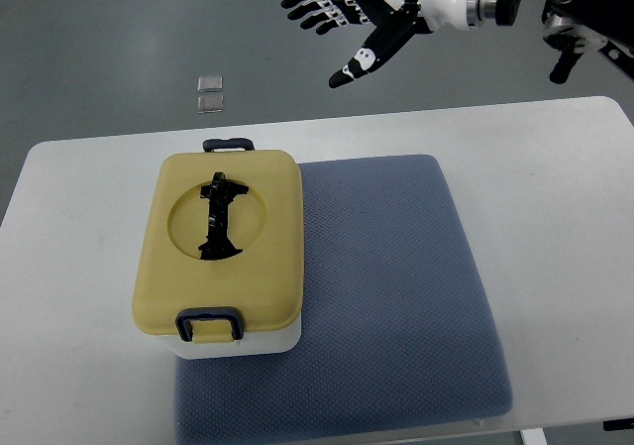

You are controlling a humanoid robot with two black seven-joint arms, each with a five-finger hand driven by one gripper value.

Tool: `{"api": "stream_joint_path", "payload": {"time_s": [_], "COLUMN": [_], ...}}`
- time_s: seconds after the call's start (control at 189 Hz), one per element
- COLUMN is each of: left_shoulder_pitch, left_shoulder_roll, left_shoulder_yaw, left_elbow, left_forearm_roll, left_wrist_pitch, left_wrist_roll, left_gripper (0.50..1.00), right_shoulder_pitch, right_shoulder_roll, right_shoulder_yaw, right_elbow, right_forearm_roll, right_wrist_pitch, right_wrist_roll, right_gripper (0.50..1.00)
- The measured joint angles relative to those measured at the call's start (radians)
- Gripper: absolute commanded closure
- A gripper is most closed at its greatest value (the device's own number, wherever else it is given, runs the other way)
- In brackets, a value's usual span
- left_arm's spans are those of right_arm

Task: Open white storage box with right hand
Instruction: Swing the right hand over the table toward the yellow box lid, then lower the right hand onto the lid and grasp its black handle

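Observation:
The dark latches stand outward from the box's ends. I expect the pale yellow lid to come off in one piece when I raise the black handle.
The storage box has a white base and a pale yellow lid. It stands shut on the left part of a blue-grey mat. A black folding handle lies flat in the round recess of the lid. Dark latches sit at the near end and the far end. My right hand hovers high beyond the table's far edge, up and to the right of the box. Its fingers are spread and hold nothing. The left arm does not show.
The white table has bare surface to the left of the box and to the right of the mat. Two small clear squares lie on the grey floor beyond the table.

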Motion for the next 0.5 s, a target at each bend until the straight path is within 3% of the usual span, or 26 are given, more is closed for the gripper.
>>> {"api": "stream_joint_path", "payload": {"time_s": [0.232,0.502], "left_shoulder_pitch": [0.007,0.014], "left_shoulder_roll": [0.000,0.000], "left_shoulder_yaw": [0.001,0.001], "left_elbow": [-0.002,-0.015], "left_forearm_roll": [0.000,-0.002], "left_wrist_pitch": [-0.001,-0.006], "left_wrist_roll": [0.001,0.002], "left_gripper": [0.500,0.500], "right_shoulder_pitch": [0.037,0.038], "right_shoulder_roll": [-0.030,0.025], "right_shoulder_yaw": [-0.121,-0.165], "right_elbow": [0.204,0.245], "right_forearm_roll": [-0.193,-0.297], "right_wrist_pitch": [-0.140,-0.304], "right_wrist_roll": [0.093,0.129], "right_gripper": [0.570,0.579]}}
